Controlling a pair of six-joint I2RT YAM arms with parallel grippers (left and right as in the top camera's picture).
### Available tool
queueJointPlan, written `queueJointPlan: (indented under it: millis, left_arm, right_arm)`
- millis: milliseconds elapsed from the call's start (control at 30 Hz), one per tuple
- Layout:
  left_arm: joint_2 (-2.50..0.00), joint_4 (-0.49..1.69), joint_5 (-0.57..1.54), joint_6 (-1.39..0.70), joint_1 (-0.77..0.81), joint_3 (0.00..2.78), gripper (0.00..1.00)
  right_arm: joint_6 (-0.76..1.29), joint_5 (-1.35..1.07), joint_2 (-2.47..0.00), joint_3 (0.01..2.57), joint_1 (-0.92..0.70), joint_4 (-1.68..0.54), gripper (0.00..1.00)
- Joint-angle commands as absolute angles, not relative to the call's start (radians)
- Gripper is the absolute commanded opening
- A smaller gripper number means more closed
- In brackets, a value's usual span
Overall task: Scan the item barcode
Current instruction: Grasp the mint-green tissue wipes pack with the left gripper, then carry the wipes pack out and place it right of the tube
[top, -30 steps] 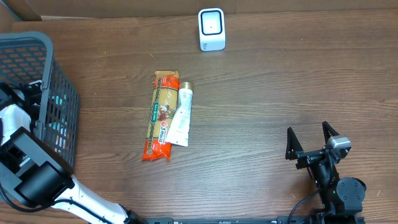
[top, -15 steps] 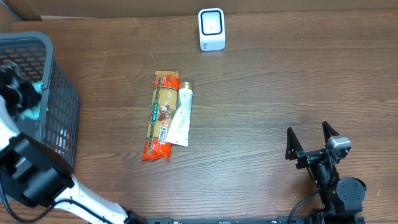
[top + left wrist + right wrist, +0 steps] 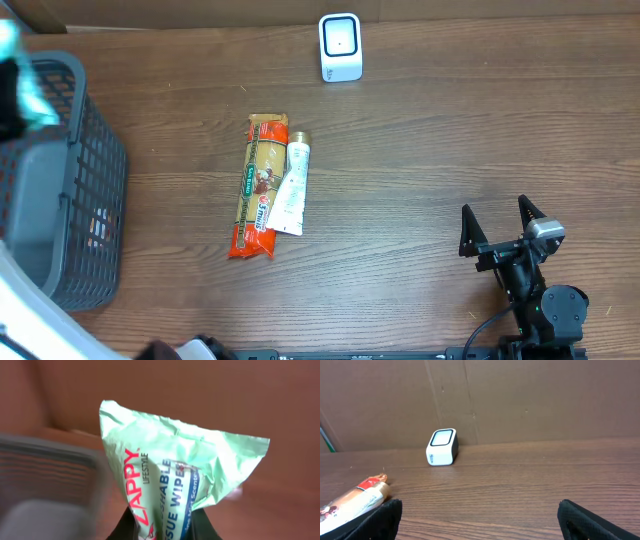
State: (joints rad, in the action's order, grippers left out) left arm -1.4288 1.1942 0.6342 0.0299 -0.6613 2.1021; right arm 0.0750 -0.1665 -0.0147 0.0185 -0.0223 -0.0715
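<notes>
The green pack (image 3: 38, 90) is hanging over the basket's rim. My left gripper goes on carrying it to the open spot (image 3: 333, 195) next to the white tube and lets go there.
A crumpled green pack of wipes (image 3: 175, 475) with red "ZAPPY" lettering fills the left wrist view, and my left gripper (image 3: 165, 532) is shut on its lower end. From overhead the pack (image 3: 28, 95) is a pale green blur at the far left, above the basket's rim. No barcode shows on the side facing the camera. The white scanner (image 3: 340, 47) stands at the back middle of the table, also seen as the scanner (image 3: 441, 447) in the right wrist view. My right gripper (image 3: 495, 215) rests open at the front right, nothing between its fingers (image 3: 380, 520).
A dark mesh basket (image 3: 95, 150) stands at the left edge. An orange pasta packet (image 3: 257, 185) and a white tube (image 3: 290, 185) lie side by side mid-table. A cardboard wall closes the back.
My left arm has lifted the green pack up out of the basket, toward the top left. The right arm and the items on the table have not moved.
</notes>
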Motion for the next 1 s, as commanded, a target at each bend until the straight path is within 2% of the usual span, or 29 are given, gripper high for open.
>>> queueJointPlan:
  millis: [0, 233, 467, 700, 900, 967]
  left_arm:
    - [-1.436, 1.271, 0.669, -0.007, -0.513, 2.097, 0.04]
    - [-1.48, 1.332, 0.422, -0.034, -0.096, 2.011, 0.04]
    - [-1.584, 1.192, 0.265, -0.213, 0.2, 1.803, 0.04]
    - [-1.768, 0.982, 0.184, -0.345, 0.393, 1.605, 0.04]
    - [-1.946, 0.931, 0.13, -0.417, 0.439, 1.58, 0.05]
    - [-1.991, 0.926, 0.13, -0.42, 0.439, 1.58, 0.1]
  right_arm:
    - [0.077, -0.157, -0.003, 0.008, -0.031, -0.068, 1.0]
    - [0.077, -0.157, -0.003, 0.008, -0.031, -0.068, 1.0]
    - [0.077, -0.157, -0.003, 0.008, -0.031, -0.068, 1.0]
    - [0.077, -0.157, -0.003, 0.008, -0.031, -0.068, 1.0]
    - [0.077, -0.157, -0.003, 0.008, -0.031, -0.068, 1.0]
    - [0.077, -0.157, -0.003, 0.008, -0.031, -0.068, 1.0]
